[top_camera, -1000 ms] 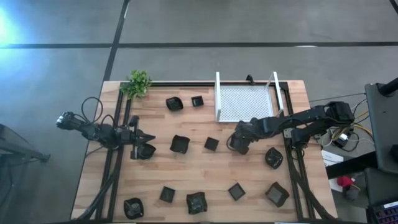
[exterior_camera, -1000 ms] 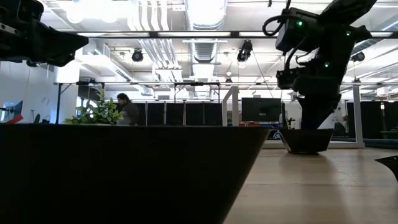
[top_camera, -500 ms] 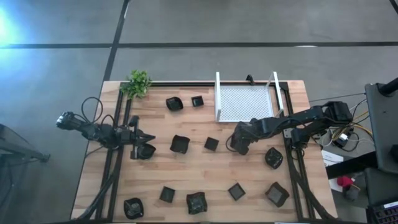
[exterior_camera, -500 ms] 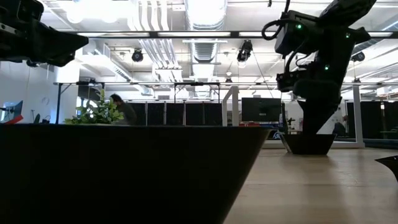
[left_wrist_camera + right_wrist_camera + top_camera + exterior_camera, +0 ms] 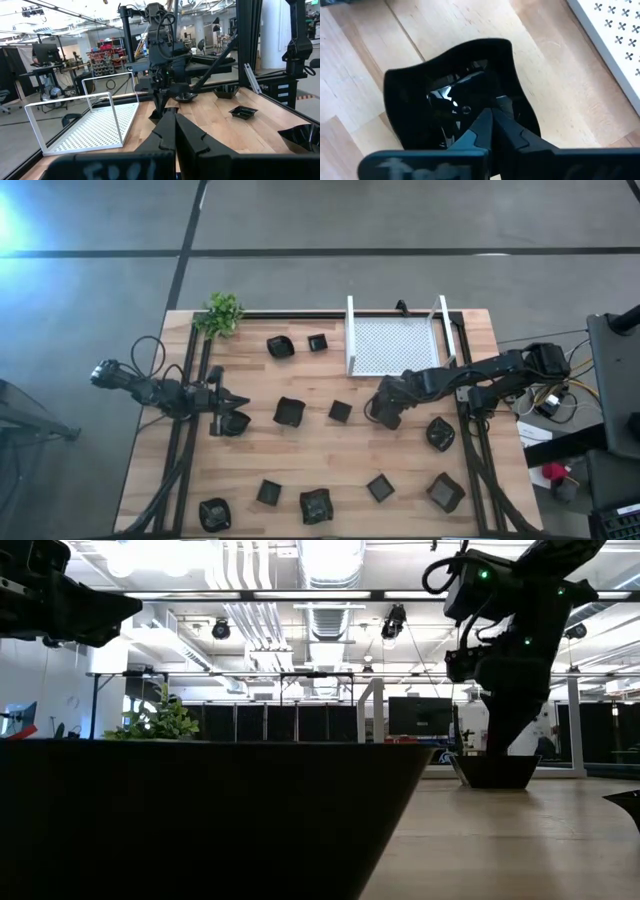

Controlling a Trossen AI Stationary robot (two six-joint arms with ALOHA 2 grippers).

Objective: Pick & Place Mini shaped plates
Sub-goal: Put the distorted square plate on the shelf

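I should open my right gripper's shut fingers, which meet inside the plate's hollow [image 5: 472,102], clear of the plate's rim. I should then put them on both sides of the rim [image 5: 524,95] facing the tray before lifting.
Several mini shaped plates, small glossy black dishes, lie scattered on the wooden table [image 5: 330,455]. My right gripper [image 5: 385,414] points steeply down into one wavy-rimmed plate [image 5: 455,75] just in front of the white mesh tray [image 5: 350,335] and is shut, holding nothing. In the low view this plate [image 5: 495,772] rests on the table under the gripper [image 5: 495,745]. My left gripper [image 5: 245,400] waits level at the table's left, shut and holding nothing, just above another plate [image 5: 235,424]. My right gripper comes at the plate from above, slanting down from the table's right side. Its fingertips [image 5: 481,120] meet inside the plate's hollow, with no part of the rim between them. The fingers hide part of the plate. The plate sits flat on the table.
More plates lie at the far middle [image 5: 280,346], the centre [image 5: 289,411], the right [image 5: 440,433] and along the near edge [image 5: 315,505]. A small green plant [image 5: 220,313] stands at the far left corner. The tray's upright walls [image 5: 615,30] rise close beside the plate under my right gripper.
The plate under my right gripper has come down from a slight tilt to sit flat on the table. A person in the room behind the table has walked out of sight.
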